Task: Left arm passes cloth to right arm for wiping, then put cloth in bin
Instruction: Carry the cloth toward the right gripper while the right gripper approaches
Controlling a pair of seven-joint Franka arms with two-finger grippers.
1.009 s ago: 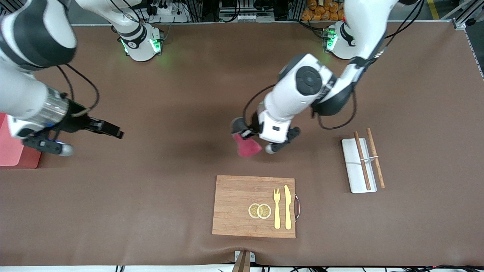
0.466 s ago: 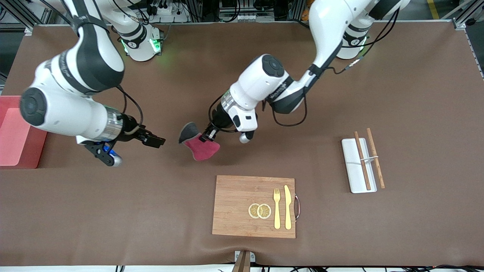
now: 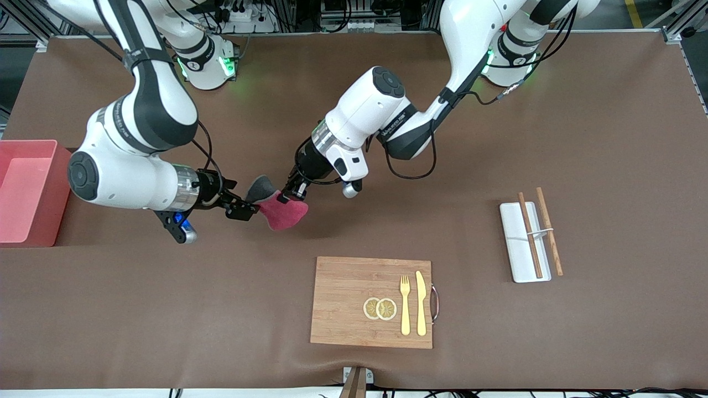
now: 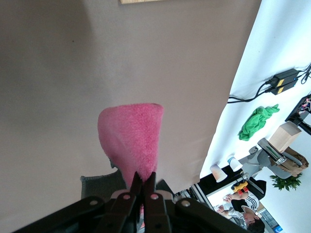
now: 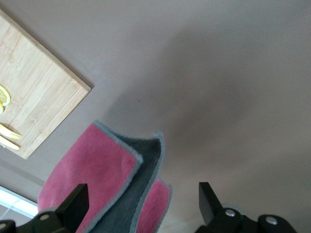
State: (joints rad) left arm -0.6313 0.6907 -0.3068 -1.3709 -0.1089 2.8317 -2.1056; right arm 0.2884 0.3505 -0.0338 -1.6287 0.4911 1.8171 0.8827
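The cloth will stay bunched up in my right gripper when I carry it to the bin, because a grey fold shows between crimson flaps.
The cloth, crimson with a dark grey side, hangs over the brown table top, and my left gripper is shut on its upper edge. In the left wrist view the cloth droops from the left gripper, whose jaws are pinched together. My right gripper is open at the cloth's grey corner. In the right wrist view the cloth lies between the spread fingers of the right gripper, which do not press on it. The pink bin stands at the right arm's end of the table.
A wooden cutting board with lemon slices, a yellow fork and a yellow knife lies nearer the front camera than the cloth. A white tray with chopsticks sits toward the left arm's end.
The left arm has carried the cloth toward the right arm's end. The right arm has swung away from the bin, and its open gripper now stands around the cloth's corner.
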